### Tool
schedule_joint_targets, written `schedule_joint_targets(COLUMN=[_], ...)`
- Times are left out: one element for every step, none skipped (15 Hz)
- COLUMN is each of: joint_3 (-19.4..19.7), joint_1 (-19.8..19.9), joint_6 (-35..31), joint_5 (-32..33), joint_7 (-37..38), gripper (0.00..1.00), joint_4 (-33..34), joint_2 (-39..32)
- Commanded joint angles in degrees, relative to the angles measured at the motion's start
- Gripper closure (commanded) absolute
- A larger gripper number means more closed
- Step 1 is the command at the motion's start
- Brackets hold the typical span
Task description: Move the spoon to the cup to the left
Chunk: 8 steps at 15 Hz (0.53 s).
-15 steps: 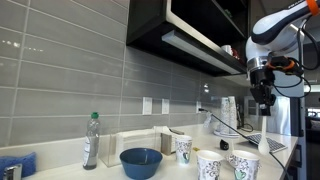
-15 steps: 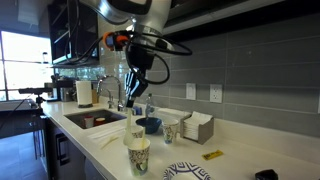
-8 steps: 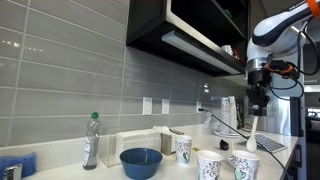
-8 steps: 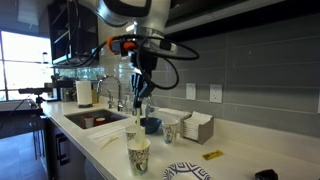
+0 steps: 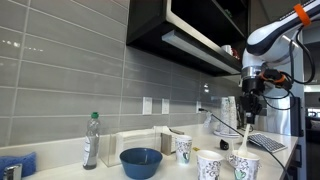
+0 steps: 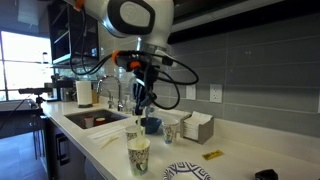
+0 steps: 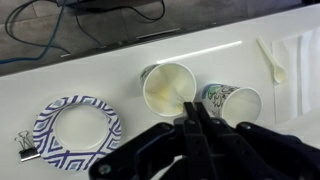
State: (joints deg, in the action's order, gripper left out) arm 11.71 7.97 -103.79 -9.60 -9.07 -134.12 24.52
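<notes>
The robot's gripper should keep going down until the spoon sits deeper and then let it go, because the spoon's lower end (image 5: pixel 242 146) points down inside the pale cup's opening (image 7: pixel 168 88).
My gripper (image 5: pixel 249 104) hangs above the paper cups, shut on a thin pale spoon (image 5: pixel 245 126) that points down from the fingertips. In the wrist view the shut gripper (image 7: pixel 198 118) sits between two open cups: a patterned cup (image 7: pixel 167 86) on the left and a patterned cup (image 7: pixel 236 104) on the right. The spoon's tip is inside the left cup. In both exterior views the gripper (image 6: pixel 143 97) is above a row of cups (image 5: pixel 246 166) (image 6: pixel 139 154).
A blue bowl (image 5: pixel 141 162), a clear bottle (image 5: pixel 91 140) and a napkin box (image 6: pixel 197 127) stand on the counter. A patterned plate (image 7: pixel 78 128), a binder clip (image 7: pixel 25 150) and another pale utensil (image 7: pixel 272 58) lie there too. A sink (image 6: pixel 92 119) is at the far end.
The arm has swung over and come lower towards the cups, carrying the spoon. The spoon's tip now hangs inside one of the cups.
</notes>
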Motion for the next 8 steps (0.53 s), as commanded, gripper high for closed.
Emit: schedule_joint_targets(joint_3=[0.5,0.5,0.5,0.5,0.5,0.5,0.5,0.6], joint_1=[-0.5,-0.3,0.0,0.1,0.1,0.1,0.0,-0.1], joint_6=[-0.1,0.3,0.7,0.6,0.6,0.6,0.7,0.7], joint_5=[-1.5,-1.4,-0.9,-1.1,-1.2,-1.2,-1.3,-1.5], joint_7=[-1.4,-1.2,-0.7,-0.9,-1.0,-1.0,-1.3,-1.6], gripper=[0.99,0.99,0.99,0.99,0.99,0.99,0.99,0.71], joint_4=[0.1,0.1,0.0,0.0,0.1,0.2,0.3,0.4], joint_2=[-2.9,-3.5,-3.8,-3.9,-4.3,-4.7,-5.2,-5.5])
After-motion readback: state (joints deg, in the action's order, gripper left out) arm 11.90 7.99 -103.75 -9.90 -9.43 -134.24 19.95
